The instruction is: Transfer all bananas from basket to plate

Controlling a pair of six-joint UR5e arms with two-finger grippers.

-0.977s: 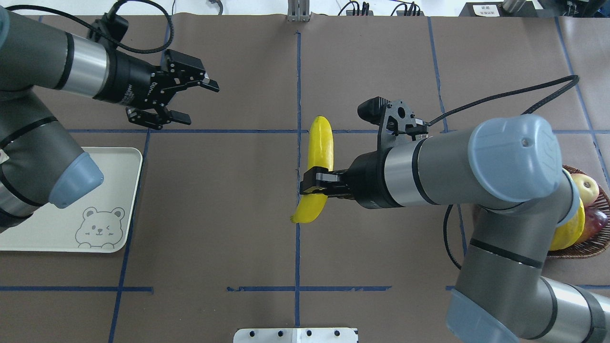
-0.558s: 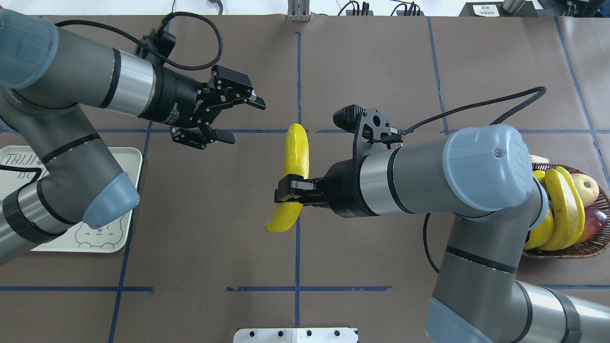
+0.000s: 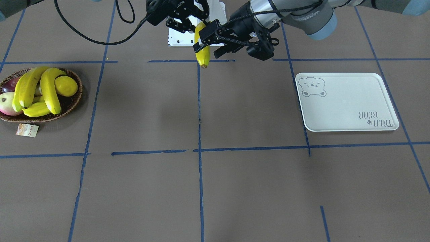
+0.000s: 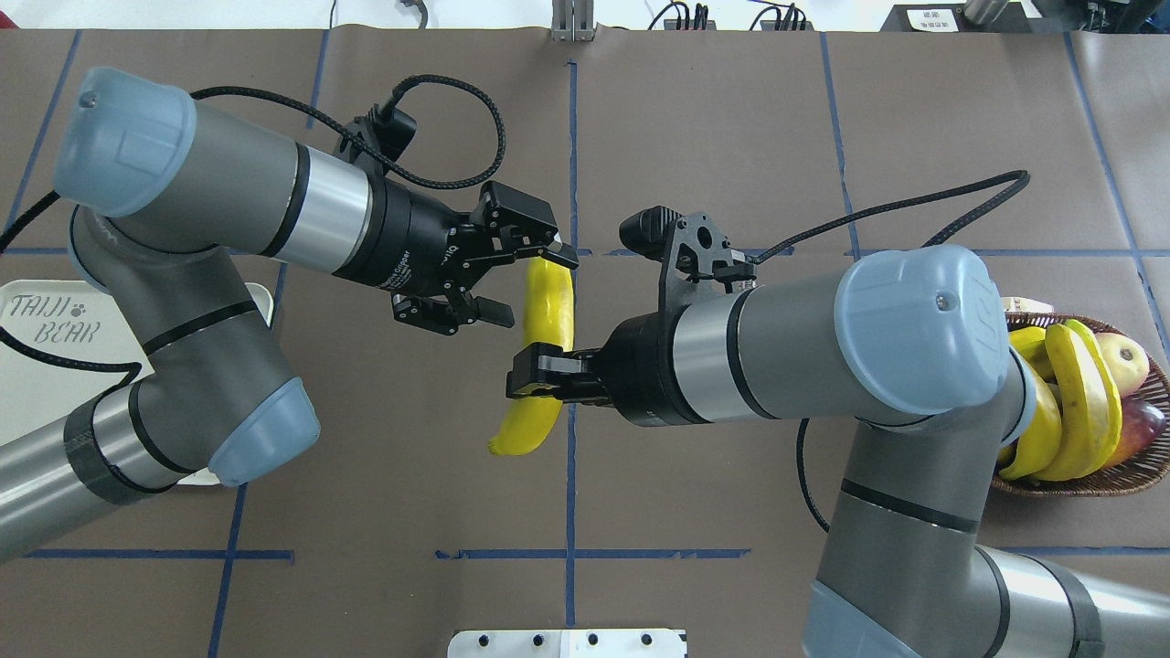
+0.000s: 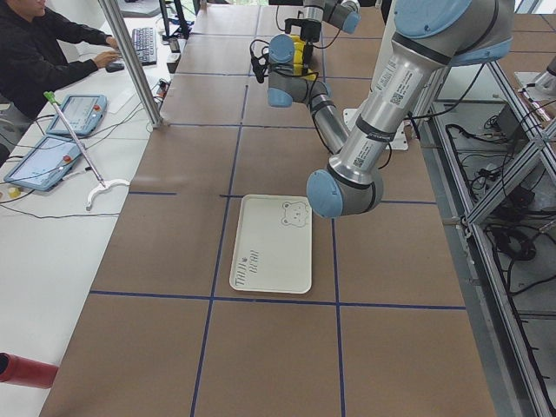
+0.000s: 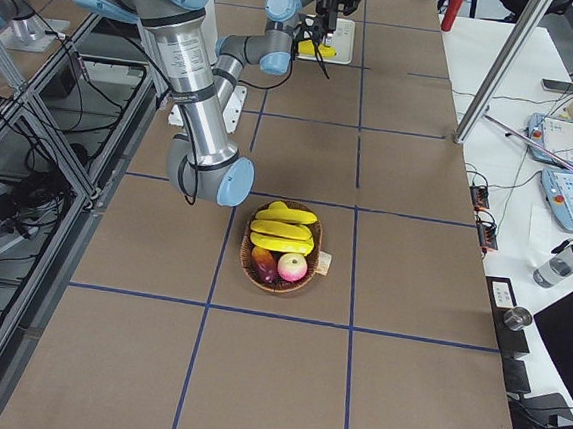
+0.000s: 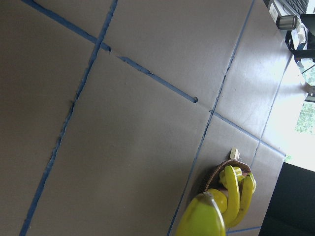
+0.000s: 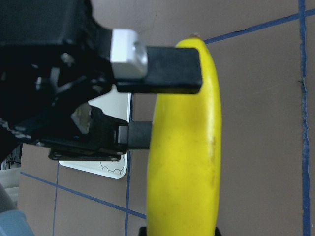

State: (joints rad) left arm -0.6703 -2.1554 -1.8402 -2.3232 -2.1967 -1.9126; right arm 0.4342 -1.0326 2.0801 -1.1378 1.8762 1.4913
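Observation:
The plate (image 3: 347, 101) is on the side of the robot's left gripper, so the left gripper should close on the banana's far end (image 3: 204, 58) before the right gripper opens and moves back.
My right gripper (image 4: 539, 375) is shut on a long yellow banana (image 4: 547, 306), holding it in the air over the table's centre line. The left gripper (image 4: 530, 288) is open at the banana's far end. In the right wrist view one of its fingers (image 8: 172, 69) lies across the banana (image 8: 187, 147) near its tip, and the other touches its side. More bananas (image 3: 50, 87) lie in the brown wicker basket (image 3: 72, 104) at the table's right end. The pale plate (image 3: 346, 104) with the bear outline holds nothing; the left arm partly hides it in the overhead view.
An apple (image 3: 6, 102) and a short yellow fruit (image 3: 66, 85) share the basket, and a paper tag (image 3: 27, 130) lies beside it. A white mounting plate (image 4: 567, 642) sits at the near edge. A person (image 5: 35, 52) sits at a side desk.
The left arm has swung right to the banana, and its open fingers now flank the far end. The right gripper has carried the banana a little to the left.

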